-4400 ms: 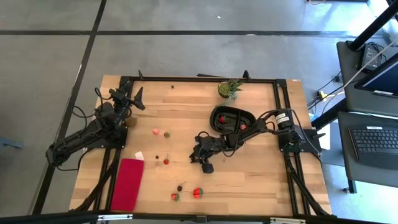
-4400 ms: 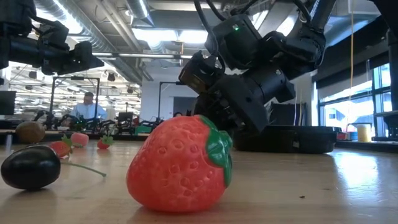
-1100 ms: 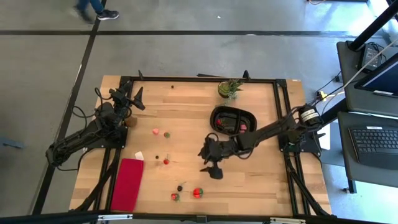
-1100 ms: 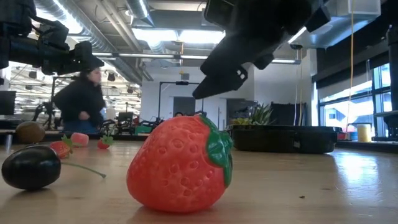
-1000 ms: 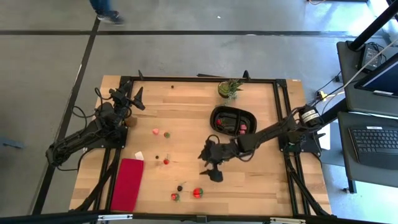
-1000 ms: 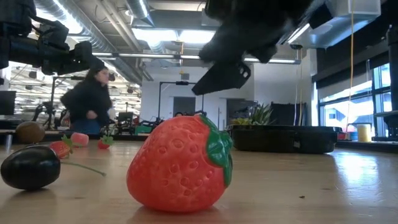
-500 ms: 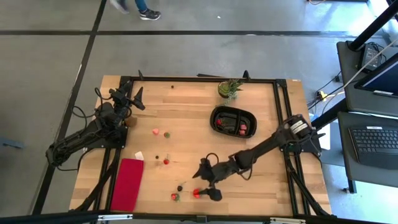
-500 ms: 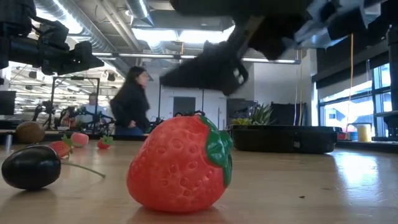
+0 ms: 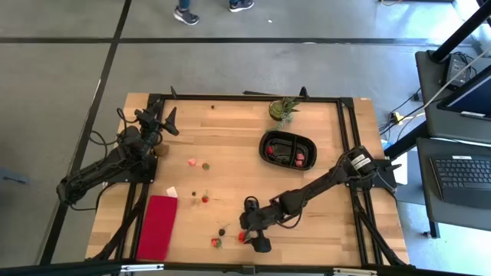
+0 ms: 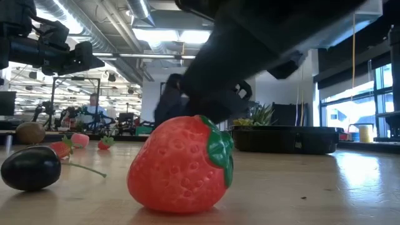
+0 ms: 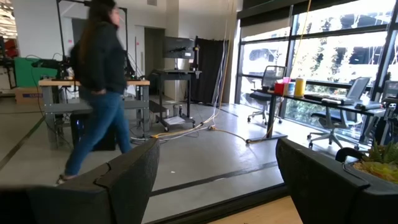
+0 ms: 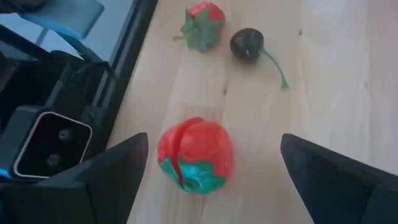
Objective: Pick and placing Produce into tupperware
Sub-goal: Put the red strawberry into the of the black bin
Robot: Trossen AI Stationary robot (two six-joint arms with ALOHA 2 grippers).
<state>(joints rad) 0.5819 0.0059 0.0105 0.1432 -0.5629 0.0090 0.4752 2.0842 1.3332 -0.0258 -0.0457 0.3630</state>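
The large strawberry lies beside the dark cherry, between both open fingers. I continue to move my right gripper down until the fingers are on either side of its red body.
The produce lies scattered on the wooden table. A large red strawberry rests on its side near the front edge. Beside it are a small strawberry and a dark cherry. More pieces lie mid-table. The black oval tupperware at the far right holds a few red pieces. My right gripper is open and slants down, with its fingers still above the large strawberry, not touching it. My left gripper waits open at the far left.
A red cloth lies at the near left and a potted plant stands at the far edge. A brown fruit sits by the left arm. A camera housing is at the table's front rail. A person walks beyond the table.
My right gripper has moved from mid-table toward the near edge and down, reaching the large strawberry, and its fingers have stayed open. The produce has not moved. A person has walked across the room behind the table.
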